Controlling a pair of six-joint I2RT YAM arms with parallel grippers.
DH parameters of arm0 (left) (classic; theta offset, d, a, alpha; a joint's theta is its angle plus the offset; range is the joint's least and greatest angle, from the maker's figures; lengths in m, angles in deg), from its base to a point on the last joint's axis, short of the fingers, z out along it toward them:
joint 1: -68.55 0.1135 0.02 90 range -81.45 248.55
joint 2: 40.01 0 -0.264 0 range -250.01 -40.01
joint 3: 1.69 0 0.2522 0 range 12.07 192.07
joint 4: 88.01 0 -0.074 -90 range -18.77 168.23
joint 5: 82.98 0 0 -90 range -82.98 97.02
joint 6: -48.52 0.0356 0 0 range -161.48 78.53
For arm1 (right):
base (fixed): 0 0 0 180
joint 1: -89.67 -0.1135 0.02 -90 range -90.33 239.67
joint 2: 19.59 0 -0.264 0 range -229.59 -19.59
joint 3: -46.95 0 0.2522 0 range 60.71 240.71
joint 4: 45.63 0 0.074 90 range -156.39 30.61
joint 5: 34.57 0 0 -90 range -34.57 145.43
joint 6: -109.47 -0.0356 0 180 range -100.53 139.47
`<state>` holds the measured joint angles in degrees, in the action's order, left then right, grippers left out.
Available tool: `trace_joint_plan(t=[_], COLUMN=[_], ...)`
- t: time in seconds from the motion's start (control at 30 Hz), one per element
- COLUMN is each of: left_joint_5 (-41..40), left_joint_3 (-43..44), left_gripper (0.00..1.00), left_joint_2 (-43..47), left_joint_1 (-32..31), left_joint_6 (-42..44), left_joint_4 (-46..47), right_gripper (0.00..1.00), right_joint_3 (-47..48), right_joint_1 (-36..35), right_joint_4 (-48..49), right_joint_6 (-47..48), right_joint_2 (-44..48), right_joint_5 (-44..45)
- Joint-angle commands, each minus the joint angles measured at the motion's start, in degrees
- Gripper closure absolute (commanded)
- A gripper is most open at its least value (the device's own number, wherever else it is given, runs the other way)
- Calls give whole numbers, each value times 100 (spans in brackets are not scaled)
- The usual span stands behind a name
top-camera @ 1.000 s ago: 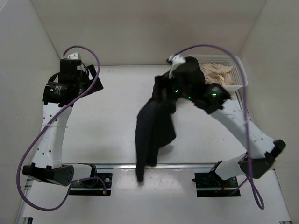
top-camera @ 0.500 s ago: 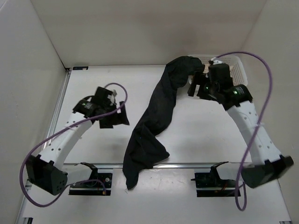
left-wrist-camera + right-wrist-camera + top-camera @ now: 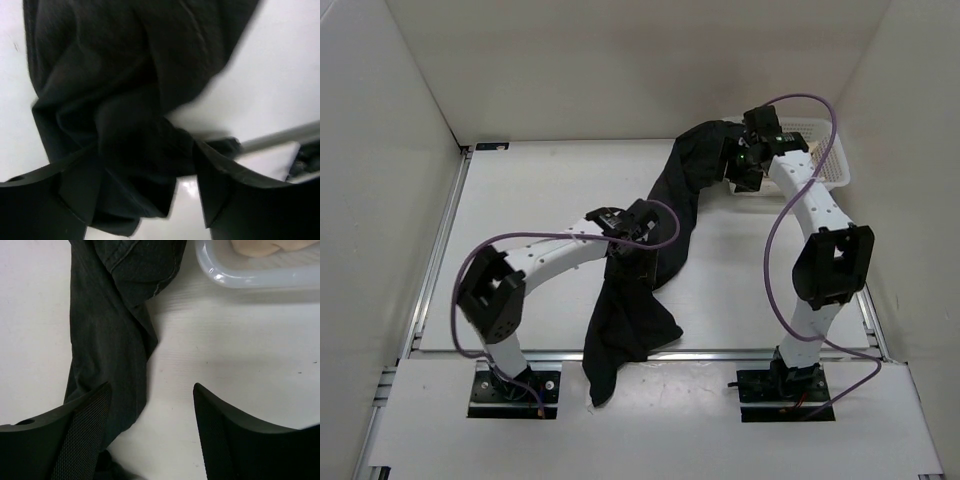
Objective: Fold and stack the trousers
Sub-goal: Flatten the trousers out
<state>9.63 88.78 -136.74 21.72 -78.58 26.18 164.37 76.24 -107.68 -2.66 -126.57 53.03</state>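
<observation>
The trousers are lying crumpled with one end over the front rail (image 3: 606,362). I should grab their middle (image 3: 628,288) with my left gripper and pull the trousers toward the back before I fold them.
The black trousers (image 3: 660,235) lie in a long crumpled strip from the back right, beside the basket, down to the table's front edge, where one end hangs over. My left gripper (image 3: 636,242) is open right above their middle. In the left wrist view the fabric (image 3: 125,100) fills the space under and between the fingers of the left gripper (image 3: 132,167). My right gripper (image 3: 741,172) is open and empty beside the trousers' upper end. In the right wrist view the right gripper (image 3: 151,390) is over bare table, with the trousers (image 3: 110,340) to its left.
A white basket (image 3: 828,158) with beige cloth in it stands at the back right; its rim (image 3: 250,277) is just beyond my right gripper. White walls close off the left, back and right. A metal rail (image 3: 720,352) runs along the table's front edge.
My left arm has swung in from the far left to above the trousers' middle. The right gripper has let go of the trousers, which now lie stretched on the table.
</observation>
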Motion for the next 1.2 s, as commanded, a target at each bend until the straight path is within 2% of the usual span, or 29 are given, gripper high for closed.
trace_joint_plan(t=[0.0,0.03,0.07,0.1,0.13,0.2,0.23,0.27,0.3,0.37,0.47,0.5,0.53,0.6,0.83,0.97,1.07,1.1,1.17], left_joint_5=[-401,-454,-568,-1013,-1287,-1762,-1973,-1975,-1975,-1686,-1194,-1106,-914,-772,-665,-665,-665,-665,-665], left_joint_3=[492,651,870,1403,1687,2249,2774,2997,3191,3631,4035,4106,4211,4212,4151,4098,4098,4098,4028], left_gripper=[23,59,80,90,90,90,90,90,90,90,90,90,90,90,90,90,90,90,90], left_joint_2=[-223,-415,-487,-487,-548,-357,-121,21,153,512,734,734,734,734,839,901,901,901,954], left_joint_1=[77,130,191,366,454,683,980,1139,1306,1807,2318,2397,2459,2538,2820,2872,2986,2987,2987], left_joint_6=[158,238,308,396,397,537,685,774,862,967,1030,1030,1090,1091,1144,1144,1144,1144,1144], left_joint_4=[-50,-164,-374,-654,-1223,-1675,-1842,-1948,-1949,-1949,-2001,-2002,-2002,-2063,-2116,-2116,-2169,-2169,-2169], right_gripper=[28,28,31,33,35,44,53,76,83,87,50,21,12,0,0,0,0,0,0], right_joint_3=[-20,-195,-292,-398,-625,-881,-1108,-1172,-1172,-1016,-551,-409,-277,101,1269,1833,1904,1808,1544], right_joint_1=[33,34,86,86,86,86,138,139,217,306,306,254,201,130,77,-229,-554,-642,-827], right_joint_4=[83,144,145,145,197,250,302,433,435,487,487,487,487,487,778,778,778,778,1127], right_joint_6=[51,112,112,112,182,183,183,183,183,183,183,183,183,121,-703,-1003,-1187,-1267,-1512], right_joint_2=[414,580,686,800,932,1310,1511,1574,1575,1505,1128,866,732,277,-1104,-1860,-2230,-2283,-2414], right_joint_5=[-332,-332,-332,-254,-253,-122,-121,-121,-173,-322,-786,-850,-851,-1025,-1737,-1967,-1915,-1653,-1580])
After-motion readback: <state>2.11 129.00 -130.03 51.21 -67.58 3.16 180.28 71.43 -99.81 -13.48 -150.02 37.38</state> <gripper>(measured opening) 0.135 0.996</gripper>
